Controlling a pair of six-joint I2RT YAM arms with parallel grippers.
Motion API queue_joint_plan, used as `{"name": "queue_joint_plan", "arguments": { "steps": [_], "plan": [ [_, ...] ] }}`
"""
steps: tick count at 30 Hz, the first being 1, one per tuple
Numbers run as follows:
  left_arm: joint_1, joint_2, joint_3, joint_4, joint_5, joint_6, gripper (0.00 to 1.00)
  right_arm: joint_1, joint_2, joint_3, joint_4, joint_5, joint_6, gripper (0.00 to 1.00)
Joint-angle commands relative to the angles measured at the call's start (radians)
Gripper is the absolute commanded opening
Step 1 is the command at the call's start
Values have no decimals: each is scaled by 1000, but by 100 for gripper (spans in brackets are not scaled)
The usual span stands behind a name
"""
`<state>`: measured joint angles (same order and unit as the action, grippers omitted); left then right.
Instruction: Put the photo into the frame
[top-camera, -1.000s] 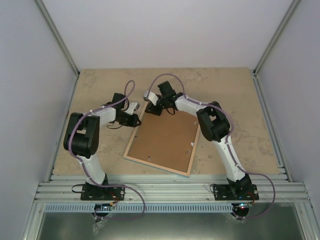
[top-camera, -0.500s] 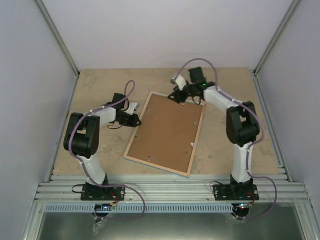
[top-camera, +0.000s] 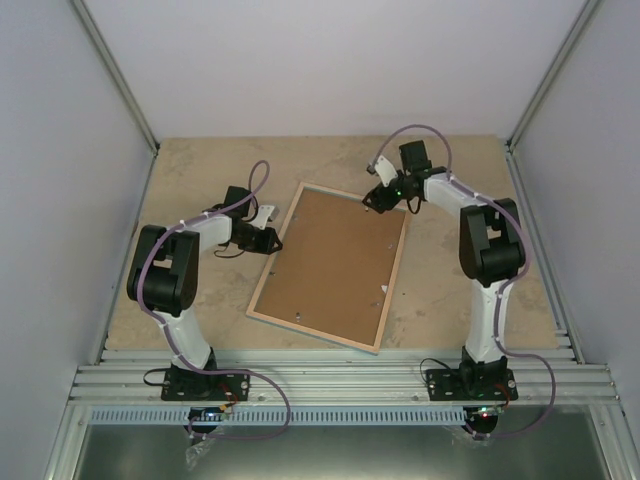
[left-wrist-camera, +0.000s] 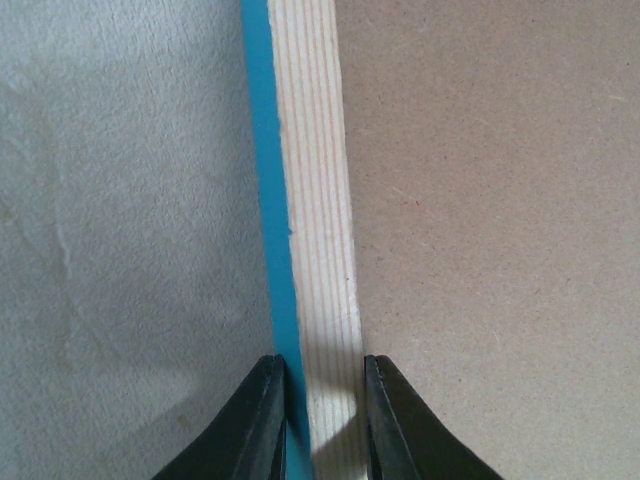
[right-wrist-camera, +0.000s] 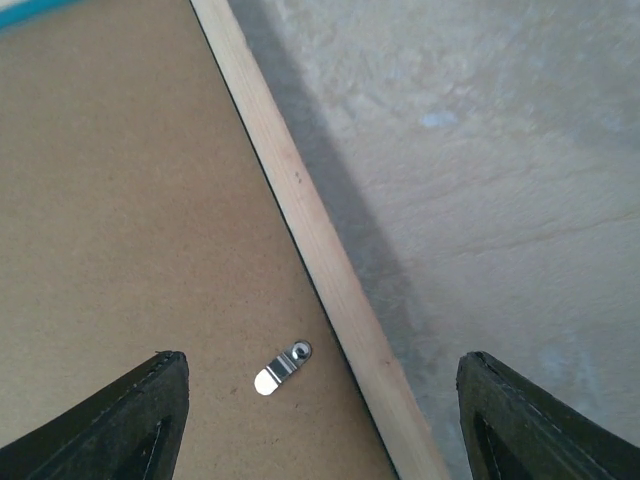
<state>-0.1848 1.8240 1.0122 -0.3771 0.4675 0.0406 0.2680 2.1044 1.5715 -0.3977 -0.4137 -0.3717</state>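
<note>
Next, I lower my right gripper and squeeze the clip toward the rail (right-wrist-camera: 385, 395) to lock it, because the metal turn clip's loose end (right-wrist-camera: 267, 382) points away from the far rail.
The frame (top-camera: 312, 334) lies face down on the table, its light wood back up and a brown backing board (top-camera: 335, 265) set inside it. My left gripper (top-camera: 274, 240) is shut on the frame's left rail (left-wrist-camera: 315, 250). One finger rests on the turquoise outer side (left-wrist-camera: 265, 200), the other at the rail's inner edge by the board. My right gripper (top-camera: 378, 195) hovers open over the frame's far right corner, its fingers (right-wrist-camera: 150, 410) wide apart on either side of the far rail (right-wrist-camera: 320, 250). The photo is not in view.
A small metal turn clip (right-wrist-camera: 283, 367) sits on the backing board beside the far rail, and others show near the frame's right side (top-camera: 385, 288) and near edge (top-camera: 299, 316). Grey walls enclose the beige table (top-camera: 470, 290) on three sides.
My right gripper has opened and swung from the frame's far left corner to its far right corner. The left gripper and the frame have stayed still.
</note>
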Motion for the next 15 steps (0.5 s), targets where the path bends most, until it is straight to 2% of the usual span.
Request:
{"name": "queue_joint_plan", "arguments": {
  "steps": [1, 7, 12, 15],
  "plan": [
    [-5, 69, -45, -49, -3, 27, 0, 7, 60, -7, 1, 8, 27, 74],
    [-4, 67, -45, -49, -4, 27, 0, 11, 109, 7, -9, 41, 0, 73],
    [1, 72, -44, -48, -6, 28, 0, 11, 116, -5, -14, 87, -29, 66],
    [2, 73, -43, -47, -3, 25, 0, 7, 122, -7, -9, 112, -32, 57]
  ]
}}
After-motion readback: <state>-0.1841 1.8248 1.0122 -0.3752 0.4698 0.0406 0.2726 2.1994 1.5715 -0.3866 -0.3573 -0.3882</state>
